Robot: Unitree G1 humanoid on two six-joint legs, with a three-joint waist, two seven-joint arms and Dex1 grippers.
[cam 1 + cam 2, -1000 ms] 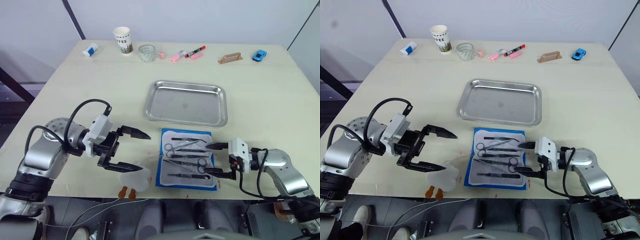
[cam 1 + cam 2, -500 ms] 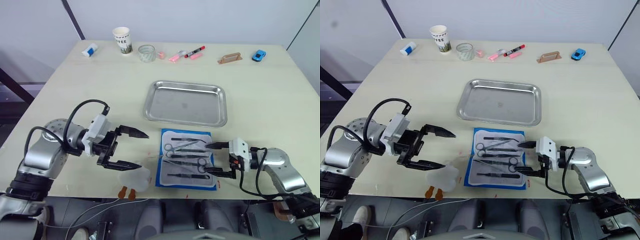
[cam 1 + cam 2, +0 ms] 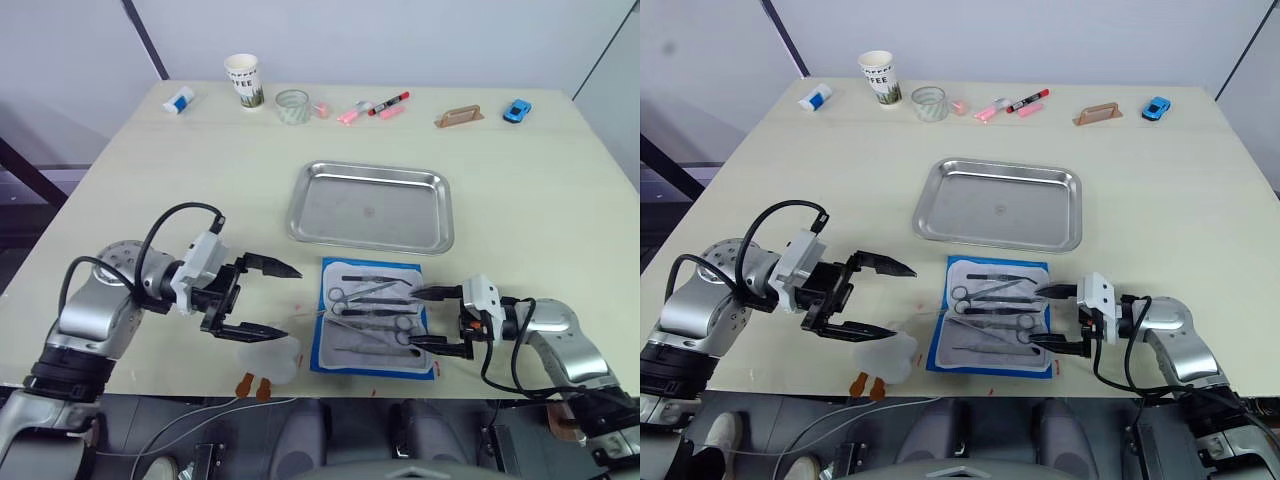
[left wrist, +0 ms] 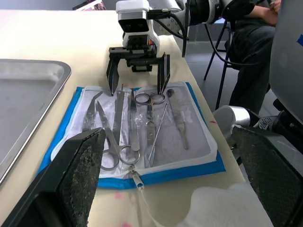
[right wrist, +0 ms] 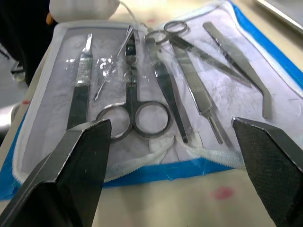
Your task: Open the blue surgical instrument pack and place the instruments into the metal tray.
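Note:
The slim dark tweezers (image 3: pixel 375 279) will come away alone when I lift them, because they lie at the end of the row with a gap (image 4: pixel 96 122) beside the scissors.
The blue surgical instrument pack (image 3: pixel 372 316) lies unfolded flat near the table's front edge, its pale lining up. Several silver instruments (image 3: pixel 372 305) lie side by side in it: scissors (image 5: pixel 135 113), forceps, tweezers and straight handles. Just behind it sits the metal tray (image 3: pixel 330 212), with nothing in it. My left gripper (image 3: pixel 293 303) is open to the left of the pack, beside a white toy with orange feet (image 3: pixel 268 357). My right gripper (image 3: pixel 413 317) is open at the pack's right edge, its fingertips over the border and nothing between them.
Along the far edge stand a paper cup (image 3: pixel 242 80), a clear tape roll (image 3: pixel 293 105), pink and red markers (image 3: pixel 375 107), a wooden block (image 3: pixel 460 117), a blue toy car (image 3: pixel 518 110) and a small tube (image 3: pixel 181 99). A seated person (image 4: pixel 255 28) is beyond the table's front edge.

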